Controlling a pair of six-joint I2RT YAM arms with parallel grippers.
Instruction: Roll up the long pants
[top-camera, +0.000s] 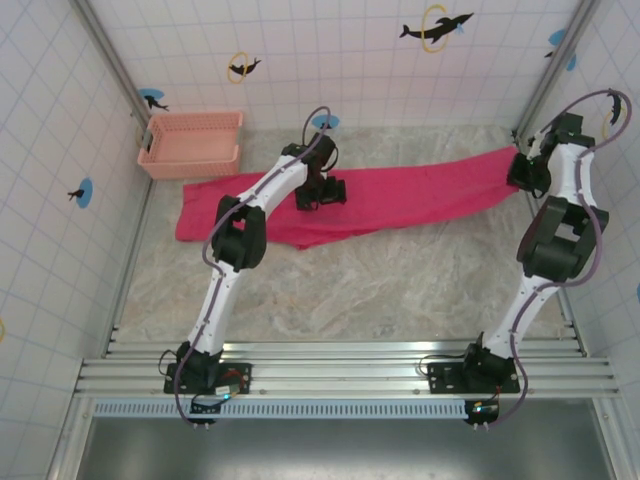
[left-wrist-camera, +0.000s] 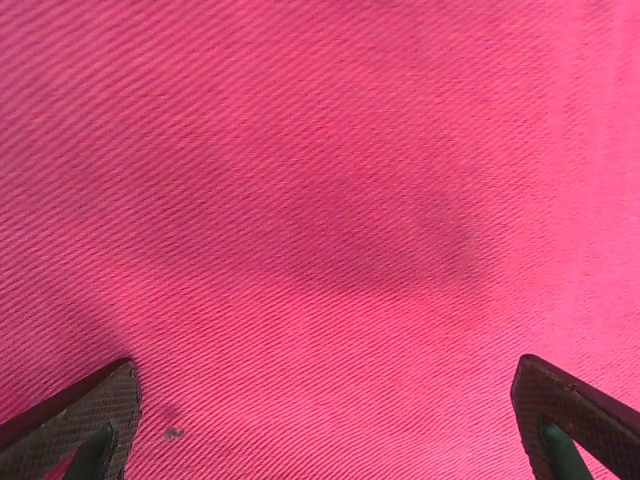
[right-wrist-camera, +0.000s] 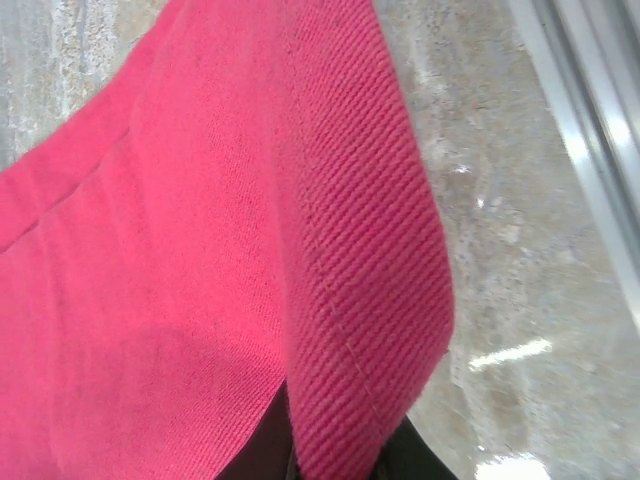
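Observation:
The robot's left gripper is hovering over the pants' middle (top-camera: 358, 190) and blocks the fold, so it should move back toward the basket before the right gripper brings the pants' hem (top-camera: 511, 162) over.
The long pants (top-camera: 400, 195) lie stretched across the far half of the table, a flat magenta band from left to right. My left gripper (top-camera: 325, 190) hovers over the middle of them, open, its two fingertips (left-wrist-camera: 85, 420) far apart with bare cloth (left-wrist-camera: 320, 240) between. My right gripper (top-camera: 522, 170) is at the pants' right end, shut on the hem. In the right wrist view the hemmed edge (right-wrist-camera: 360, 300) stands folded up between the dark jaws.
A pale salmon slotted basket (top-camera: 192, 143) sits at the back left, just behind the pants' left end. Tiled walls close in on three sides. The marbled table (top-camera: 380, 290) lies bare nearer the arm bases, with a metal rail (top-camera: 340, 365) along the front.

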